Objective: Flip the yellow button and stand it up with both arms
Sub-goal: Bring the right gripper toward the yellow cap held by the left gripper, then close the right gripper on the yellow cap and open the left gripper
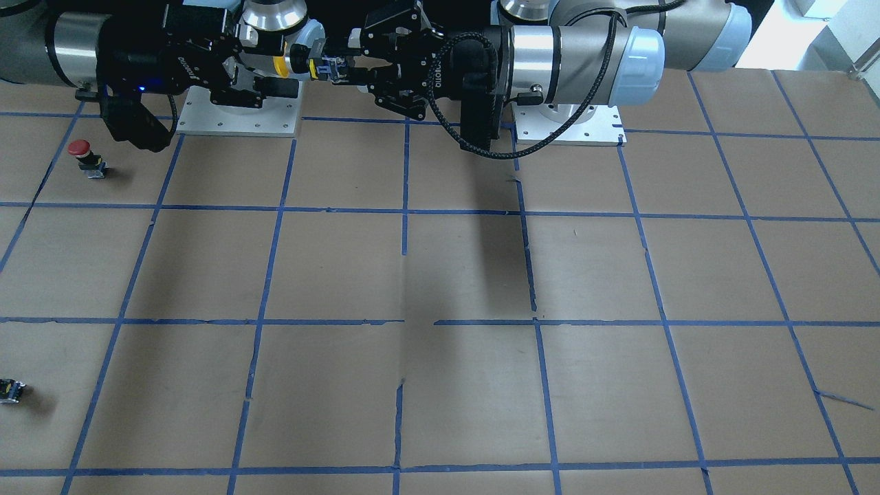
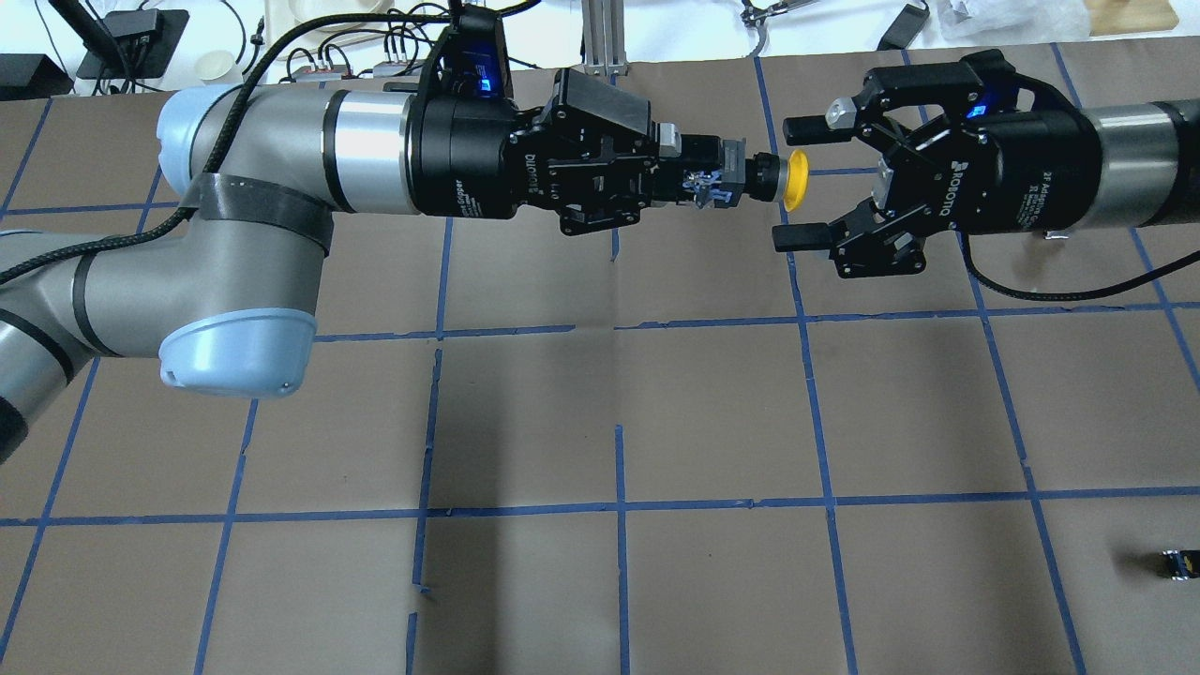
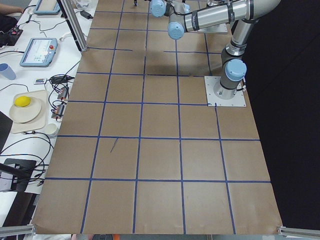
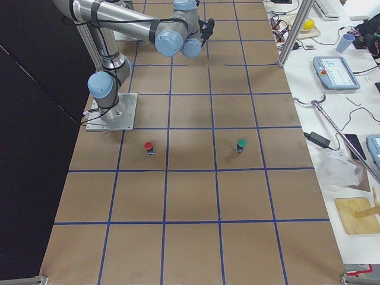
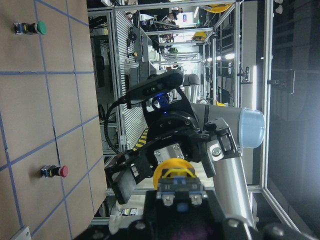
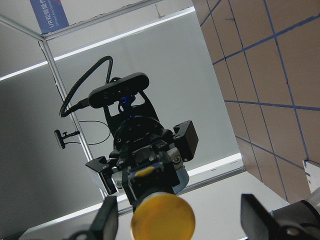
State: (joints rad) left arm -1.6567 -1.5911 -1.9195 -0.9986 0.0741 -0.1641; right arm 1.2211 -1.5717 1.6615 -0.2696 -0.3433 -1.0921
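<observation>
The robot's left gripper has hold of the button's body, which must face down, so the right gripper should grip the button's yellow cap before the left gripper opens and moves away.
The yellow button (image 2: pixel 797 178) is held level in the air, high above the table. My left gripper (image 2: pixel 717 178) is shut on its black-and-grey switch body, with the yellow cap pointing at the right gripper. My right gripper (image 2: pixel 781 180) is open, one finger on each side of the cap and not touching it. In the right wrist view the cap (image 6: pixel 162 219) sits between the two open fingers (image 6: pixel 105 222). In the left wrist view the cap (image 5: pixel 172 170) is just in front of the open right gripper. In the front view the cap (image 1: pixel 280 67) shows between both grippers.
A red-capped button (image 1: pixel 82 155) stands on the table on the robot's right side. A green-capped button (image 4: pixel 240 145) stands further out. The brown table (image 2: pixel 712 422) has a blue tape grid.
</observation>
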